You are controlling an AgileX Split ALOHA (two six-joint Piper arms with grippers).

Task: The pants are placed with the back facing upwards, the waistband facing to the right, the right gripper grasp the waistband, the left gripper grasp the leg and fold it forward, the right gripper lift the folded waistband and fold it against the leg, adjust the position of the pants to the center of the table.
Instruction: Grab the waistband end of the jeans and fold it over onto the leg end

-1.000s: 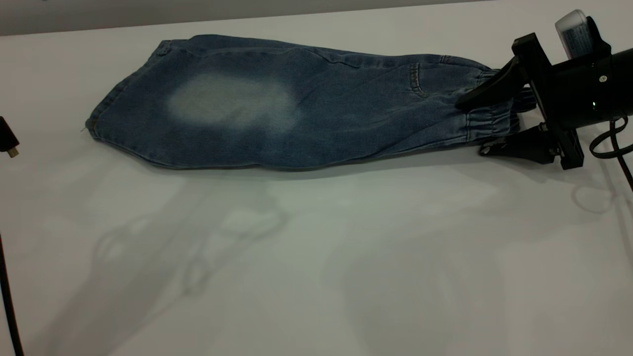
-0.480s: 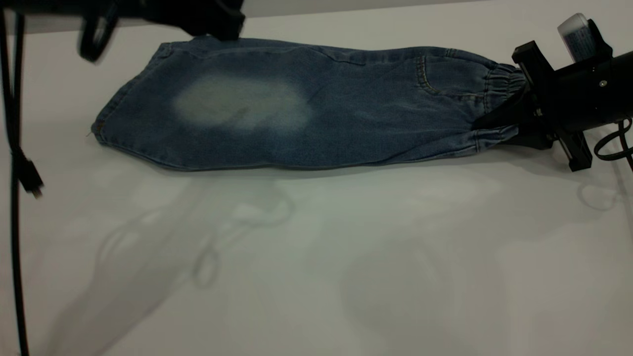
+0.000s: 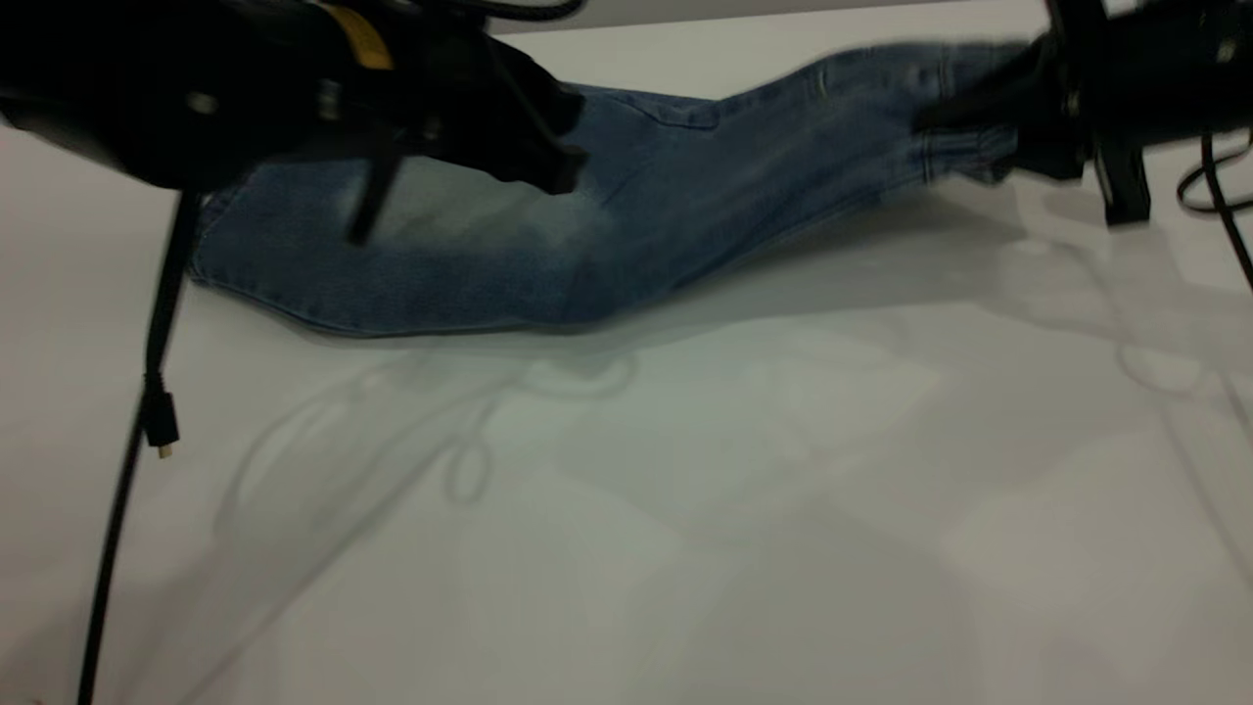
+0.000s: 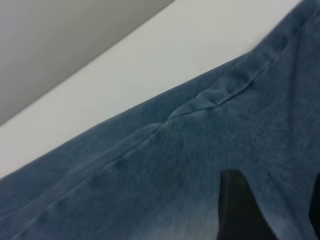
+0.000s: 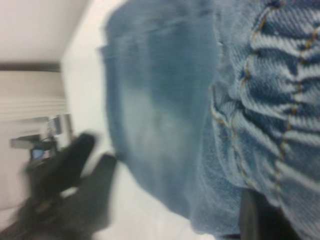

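The robot's left gripper should press the leg down [image 3: 470, 229] before the right gripper folds the waistband over, because the right gripper holds the waistband raised [image 3: 965, 155] while the leg lies loose.
The blue denim pants [image 3: 685, 196] lie folded lengthwise at the back of the white table [image 3: 685, 509], a pale faded patch [image 3: 470, 220] facing up. The printed leg is hidden. My right gripper [image 3: 979, 113] is shut on the gathered waistband [image 3: 964, 147] and holds that end raised off the table. The right wrist view shows the ruffled waistband [image 5: 280, 90] against one dark finger [image 5: 252, 220]. My left gripper [image 3: 553, 157] hovers open over the middle of the pants, with nothing [image 4: 150, 165] between its fingers [image 4: 237, 210].
A black cable with a plug [image 3: 157, 426] dangles from the left arm over the table's left side. More cable [image 3: 1214, 186] loops beside the right arm. The table's back edge [image 3: 783, 15] runs just behind the pants.
The left arm has swung in from the left to above the pants. The right gripper closed on the waistband and raised it, so the right half slopes upward.
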